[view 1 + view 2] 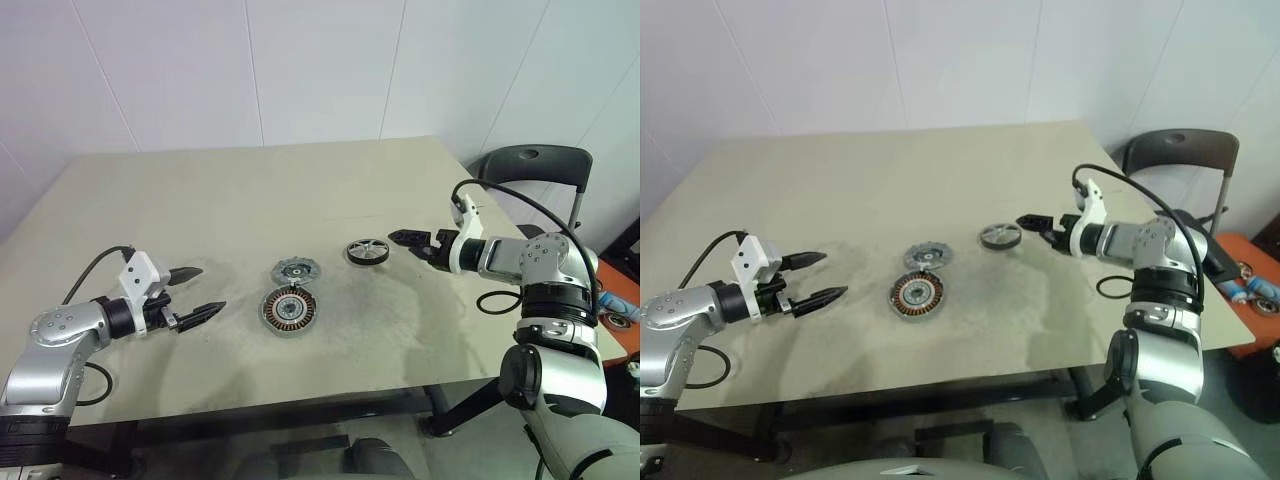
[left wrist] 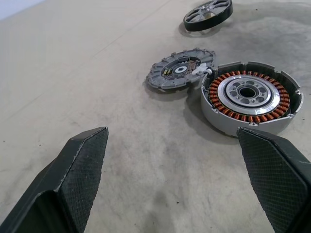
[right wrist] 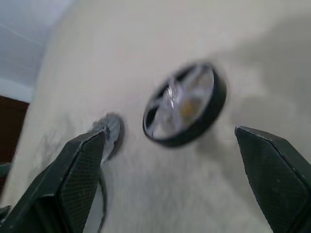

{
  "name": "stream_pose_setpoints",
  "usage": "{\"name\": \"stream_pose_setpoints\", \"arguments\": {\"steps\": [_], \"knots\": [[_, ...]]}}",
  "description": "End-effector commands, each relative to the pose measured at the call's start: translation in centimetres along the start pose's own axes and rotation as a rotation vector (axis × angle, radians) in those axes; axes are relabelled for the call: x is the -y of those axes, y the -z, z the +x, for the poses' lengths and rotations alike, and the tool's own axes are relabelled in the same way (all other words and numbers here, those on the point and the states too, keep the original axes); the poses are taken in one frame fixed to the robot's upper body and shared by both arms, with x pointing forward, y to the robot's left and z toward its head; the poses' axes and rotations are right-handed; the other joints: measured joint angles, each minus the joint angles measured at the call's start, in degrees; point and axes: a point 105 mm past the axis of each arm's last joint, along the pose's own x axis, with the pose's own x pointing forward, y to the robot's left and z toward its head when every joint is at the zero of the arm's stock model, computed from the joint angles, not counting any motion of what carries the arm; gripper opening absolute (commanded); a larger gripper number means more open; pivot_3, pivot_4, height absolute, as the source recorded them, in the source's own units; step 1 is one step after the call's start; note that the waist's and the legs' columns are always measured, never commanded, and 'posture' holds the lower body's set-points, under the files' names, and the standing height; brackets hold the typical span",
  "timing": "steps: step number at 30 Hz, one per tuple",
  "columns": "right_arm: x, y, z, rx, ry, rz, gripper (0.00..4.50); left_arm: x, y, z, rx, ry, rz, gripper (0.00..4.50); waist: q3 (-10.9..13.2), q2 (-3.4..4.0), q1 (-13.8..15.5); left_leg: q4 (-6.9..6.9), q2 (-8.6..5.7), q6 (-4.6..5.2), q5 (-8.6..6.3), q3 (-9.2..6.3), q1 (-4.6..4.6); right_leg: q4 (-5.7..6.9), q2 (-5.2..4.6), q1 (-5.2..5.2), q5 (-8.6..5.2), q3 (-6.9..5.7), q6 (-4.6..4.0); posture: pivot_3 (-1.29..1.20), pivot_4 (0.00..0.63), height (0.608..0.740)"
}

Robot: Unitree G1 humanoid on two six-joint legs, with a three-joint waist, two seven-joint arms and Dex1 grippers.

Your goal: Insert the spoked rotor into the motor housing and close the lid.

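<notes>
The spoked rotor's black rim [image 1: 368, 259] nearly matches the motor housing's width [image 1: 289, 311], so the rotor should first catch tilted on top when I lower it.
The motor housing [image 1: 290, 310] lies flat at mid-table, its copper windings [image 2: 249, 92] facing up. Touching its far edge is the lid [image 1: 297, 269], a grey notched disc [image 2: 181, 74]. To the right of both, the spoked rotor [image 1: 367, 251] rests on the table, black rim and silver spokes [image 3: 185, 105]. My right gripper [image 1: 412, 241] hovers just right of the rotor, open and empty. My left gripper [image 1: 195, 291] is open and empty left of the housing, pointing toward it.
The beige table [image 1: 250, 190] carries the three parts. A dark grey chair [image 1: 530, 165] stands past the table's right edge. Small objects lie on an orange surface [image 1: 612, 315] at far right.
</notes>
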Motion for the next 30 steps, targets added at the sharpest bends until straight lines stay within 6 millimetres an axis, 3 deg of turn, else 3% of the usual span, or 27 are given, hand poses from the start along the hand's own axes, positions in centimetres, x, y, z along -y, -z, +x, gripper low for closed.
{"name": "stream_pose_setpoints", "arguments": {"steps": [1,9,15,28,30], "knots": [[-1.1,-0.7,0.5,0.007,-0.024,0.065,4.45,0.0,-1.1,-0.2,0.046,0.005,0.025,4.5,0.01,0.01,0.01,0.0,0.0,0.0,0.0,-0.01,0.0,0.0,0.0,0.0,0.0,0.0,0.0,0.0,0.0,0.74],[-1.4,0.0,2.6,0.01,-0.051,0.196,4.45,0.2,-1.2,-0.3,0.052,0.021,0.025,4.5,0.01,0.01,-0.05,-0.02,0.0,0.0,0.0,-0.01,-0.03,-0.04,0.02,0.0,0.0,0.0,0.0,0.0,0.0,0.74],[-0.1,-0.3,4.1,0.09,0.008,0.322,4.45,0.2,-1.4,-0.4,0.05,0.023,0.031,4.5,0.01,0.01,-0.2,-0.03,0.0,0.0,0.0,-0.01,-0.03,-0.06,0.02,0.0,0.0,-0.01,0.01,0.0,0.0,0.74],[0.2,0.0,5.5,0.117,0.037,0.394,4.45,0.0,-1.2,-0.5,0.044,0.021,0.031,4.5,0.0,0.0,-1.53,-0.04,0.01,0.01,0.0,-0.02,0.01,-0.08,0.04,0.06,0.01,0.01,0.02,0.0,0.0,0.74],[0.1,0.2,5.6,0.112,0.034,0.396,4.07,0.0,-1.2,-0.5,0.044,0.021,0.032,4.5,0.0,0.0,-1.53,-0.04,0.02,0.0,0.0,-0.02,0.03,-0.08,0.06,0.09,0.01,0.01,0.02,0.0,0.0,0.74]]}}
